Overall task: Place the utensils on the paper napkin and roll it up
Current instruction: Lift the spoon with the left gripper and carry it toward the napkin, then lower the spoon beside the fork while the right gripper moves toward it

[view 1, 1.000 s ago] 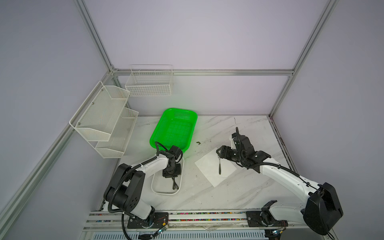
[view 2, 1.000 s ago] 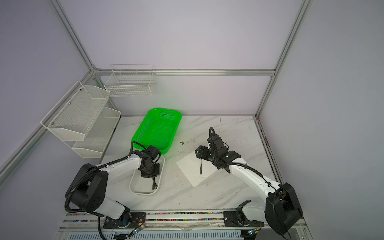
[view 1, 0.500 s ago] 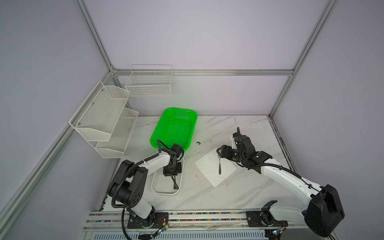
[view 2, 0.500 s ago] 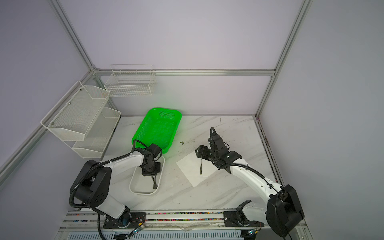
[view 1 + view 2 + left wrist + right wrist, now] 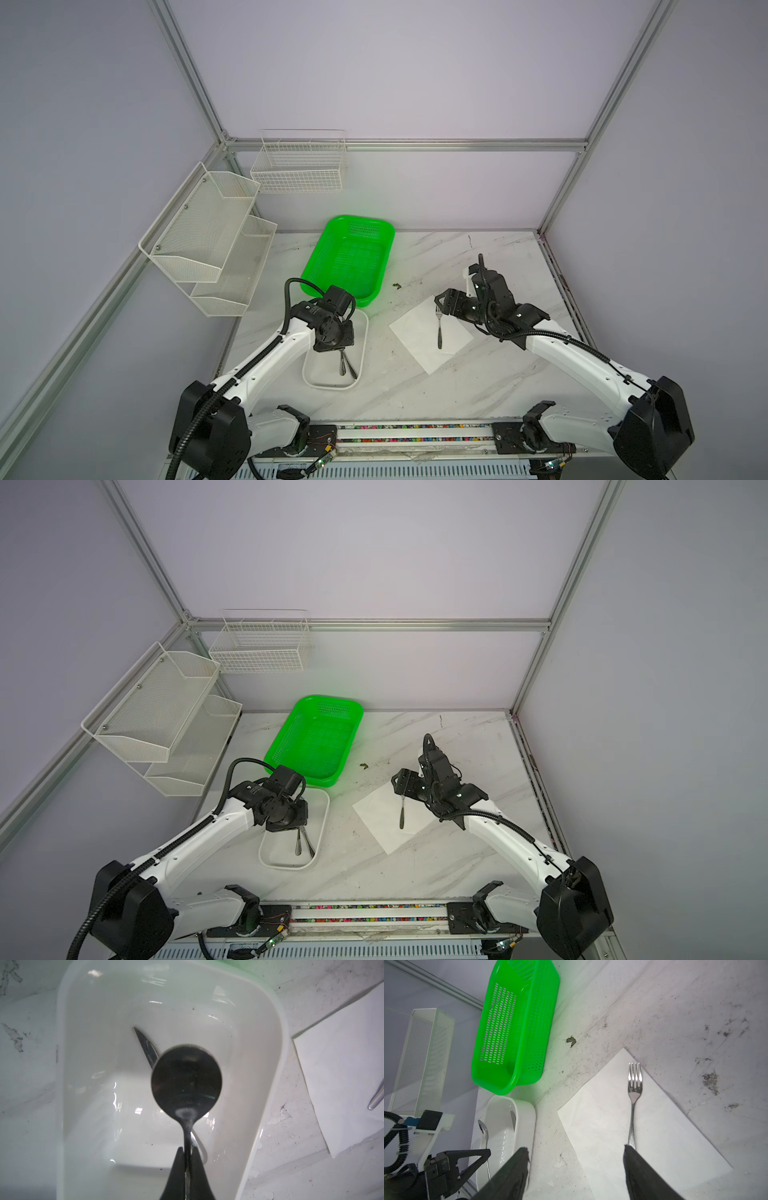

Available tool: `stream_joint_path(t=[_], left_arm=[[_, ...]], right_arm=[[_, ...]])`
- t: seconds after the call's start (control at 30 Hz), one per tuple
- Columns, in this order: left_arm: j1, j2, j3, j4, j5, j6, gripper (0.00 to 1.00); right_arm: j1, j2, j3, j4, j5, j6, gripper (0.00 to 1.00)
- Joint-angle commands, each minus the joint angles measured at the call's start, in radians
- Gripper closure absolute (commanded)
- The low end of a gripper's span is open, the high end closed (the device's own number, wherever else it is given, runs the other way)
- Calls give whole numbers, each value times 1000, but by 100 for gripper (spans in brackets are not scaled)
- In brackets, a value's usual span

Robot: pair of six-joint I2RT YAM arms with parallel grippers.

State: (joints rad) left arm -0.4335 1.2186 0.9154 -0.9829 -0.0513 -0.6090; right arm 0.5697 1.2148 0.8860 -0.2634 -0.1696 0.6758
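Observation:
I keep carrying the spoon with my left gripper until it lies beside the fork, as the spoon's bowl (image 5: pixel 186 1082) points the same way as the fork's teeth.
In the left wrist view my left gripper (image 5: pixel 188 1150) is shut on the thin handle of the spoon (image 5: pixel 186 1080) above the white tray (image 5: pixel 279 1032). The spoon's dark round bowl covers part of the knife (image 5: pixel 145 1047), which lies on the tray floor. In both top views the wrist hides the jaws; only the ends of the spoon (image 5: pixel 342 368) and knife (image 5: pixel 353 372) stick out. The fork (image 5: pixel 633 1105) lies alone on the paper napkin (image 5: pixel 602 1122), tines toward the far corner. My right gripper (image 5: pixel 576 1150) hangs open over the napkin (image 5: pixel 419 336), holding nothing.
A green perforated basket (image 5: pixel 349 257) stands just behind the tray. White mesh shelves (image 5: pixel 208 232) and a wire basket (image 5: pixel 299 166) hang on the left and back walls. The marble tabletop is smudged, with a small dark scrap (image 5: pixel 571 1041) near the basket.
My left gripper has shut on the spoon's handle, and its wrist rose above the tray. The right arm has shifted slightly to the right; the fork and napkin have not moved.

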Motion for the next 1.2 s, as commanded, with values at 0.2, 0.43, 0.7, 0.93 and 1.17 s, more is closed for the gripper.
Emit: stream_joint_path(t=[0.2, 0.43, 0.7, 0.93, 1.17], left_arm=[[-45, -52, 156, 185, 353, 33, 100], [-170, 252, 302, 337, 407, -42, 100], [-241, 636, 573, 388, 394, -78, 100], [-268, 791, 711, 405, 349, -118, 100], [-288, 885, 773, 386, 330, -134, 99]], right_arm=[[4, 22, -41, 14, 93, 44, 26], [-16, 30, -60, 21, 122, 67, 26], [-126, 42, -117, 19, 99, 42, 26], [-182, 38, -149, 21, 61, 5, 26], [-188, 42, -157, 23, 52, -2, 26]])
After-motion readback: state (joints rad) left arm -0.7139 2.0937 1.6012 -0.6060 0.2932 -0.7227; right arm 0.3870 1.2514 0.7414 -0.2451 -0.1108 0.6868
